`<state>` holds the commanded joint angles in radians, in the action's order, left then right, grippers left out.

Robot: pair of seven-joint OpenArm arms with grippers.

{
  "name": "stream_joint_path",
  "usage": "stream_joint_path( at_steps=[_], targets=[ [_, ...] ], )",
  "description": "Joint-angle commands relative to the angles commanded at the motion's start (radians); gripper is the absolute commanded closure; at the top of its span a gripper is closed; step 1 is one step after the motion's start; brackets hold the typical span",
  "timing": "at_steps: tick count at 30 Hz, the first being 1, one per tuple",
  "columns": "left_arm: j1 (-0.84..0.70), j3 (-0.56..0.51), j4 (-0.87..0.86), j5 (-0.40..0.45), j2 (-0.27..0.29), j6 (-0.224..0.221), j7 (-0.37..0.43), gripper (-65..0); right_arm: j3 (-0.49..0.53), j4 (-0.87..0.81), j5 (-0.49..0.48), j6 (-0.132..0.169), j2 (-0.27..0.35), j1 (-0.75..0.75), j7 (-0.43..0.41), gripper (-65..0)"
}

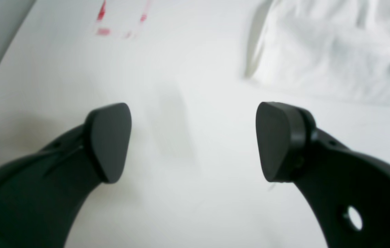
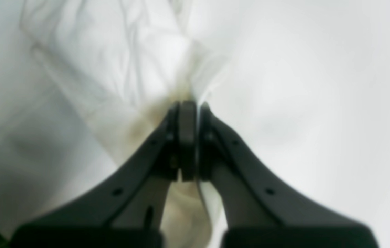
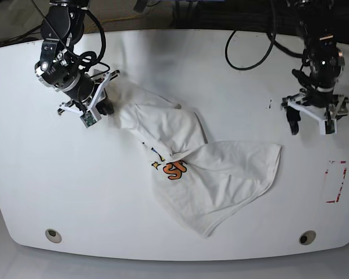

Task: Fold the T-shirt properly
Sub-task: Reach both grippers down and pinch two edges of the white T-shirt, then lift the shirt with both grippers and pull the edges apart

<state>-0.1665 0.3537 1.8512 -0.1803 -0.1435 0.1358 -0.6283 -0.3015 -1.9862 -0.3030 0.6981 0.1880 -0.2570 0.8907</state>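
Observation:
Orange and blue print (image 3: 173, 170) shows from under a fold. The white T-shirt (image 3: 215, 180) will open up and show more hidden letters when I lift it.
The white T-shirt (image 3: 209, 168) lies crumpled in the middle of the white table (image 3: 75, 186), with its orange and blue print (image 3: 173, 169) partly showing among the folds. At the shirt's upper-left end, my right gripper (image 3: 107, 108) is shut on a bunch of the cloth. The right wrist view shows that gripper (image 2: 188, 106) pinching white T-shirt fabric (image 2: 112, 51), which trails away from its tips. My left gripper (image 3: 311, 124) is open above bare table, to the right of the shirt and apart from it. In the left wrist view, the left gripper (image 1: 193, 141) holds nothing, and a T-shirt edge (image 1: 336, 51) lies beyond it.
A red tape rectangle (image 3: 336, 181) marks the table near its right edge and also shows as red tape marks (image 1: 103, 20) in the left wrist view. Two round holes (image 3: 53, 235) (image 3: 306, 238) sit near the front edge. Black cables (image 3: 250, 52) loop at the back.

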Motion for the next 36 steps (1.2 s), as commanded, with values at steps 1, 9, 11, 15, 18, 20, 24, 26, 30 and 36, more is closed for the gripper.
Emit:
stream_joint_path(
  at_steps=[1, 9, 11, 15, 18, 20, 24, 26, 30, 36],
  targets=[
    [0.029, -0.012, -0.04, 0.0, 0.0, 0.0, 0.0, -53.3, -0.002, -0.012, 0.0, 0.0, 0.0, -0.018, 0.0, 0.0],
    [0.262, -0.051, -0.374, 0.0, 0.002, 0.0, 0.041, -53.1, -0.043, -0.028, 0.002, 0.0, -0.006, -0.109, -0.003, 0.0],
    [0.305, -0.091, -0.451, 0.0, 0.0, 0.0, 0.066, -53.1, -0.049, -0.029, 0.0, 0.0, -0.006, -0.115, -0.003, 0.0],
    [0.351, -0.167, -0.551, -0.002, -0.005, 0.0, 0.12, -53.1, -0.054, -0.029, 0.0, 0.0, -0.006, -0.121, -0.003, 0.0],
    [0.373, -0.215, -0.626, -0.003, -0.005, 0.0, 0.158, -53.1, -0.055, -0.031, 0.0, 0.0, -0.006, -0.12, -0.003, 0.0],
    [0.384, -0.244, -0.655, -0.003, -0.005, 0.002, 0.167, -53.1, -0.055, -0.031, 0.0, 0.0, -0.006, -0.115, -0.003, 0.0],
    [0.393, -0.292, -0.701, -0.003, -0.005, 0.002, 0.169, -53.1, -0.055, -0.031, 0.0, 0.0, -0.006, -0.104, -0.003, 0.0],
    [0.393, -0.316, -0.721, -0.005, -0.005, 0.002, 0.169, -53.1, -0.055, -0.031, 0.0, 0.0, -0.009, -0.104, -0.003, 0.0],
    [0.387, -0.353, -0.726, -0.003, -0.006, 0.002, 0.169, -47.9, -0.055, -0.031, 0.008, 0.0, -0.04, -0.103, -0.005, 0.0],
    [0.385, -0.358, -0.743, -0.002, -0.006, 0.002, 0.169, -2.6, -0.057, -0.031, 0.003, 0.0, -0.046, -0.103, -0.005, 0.0]
  ],
)
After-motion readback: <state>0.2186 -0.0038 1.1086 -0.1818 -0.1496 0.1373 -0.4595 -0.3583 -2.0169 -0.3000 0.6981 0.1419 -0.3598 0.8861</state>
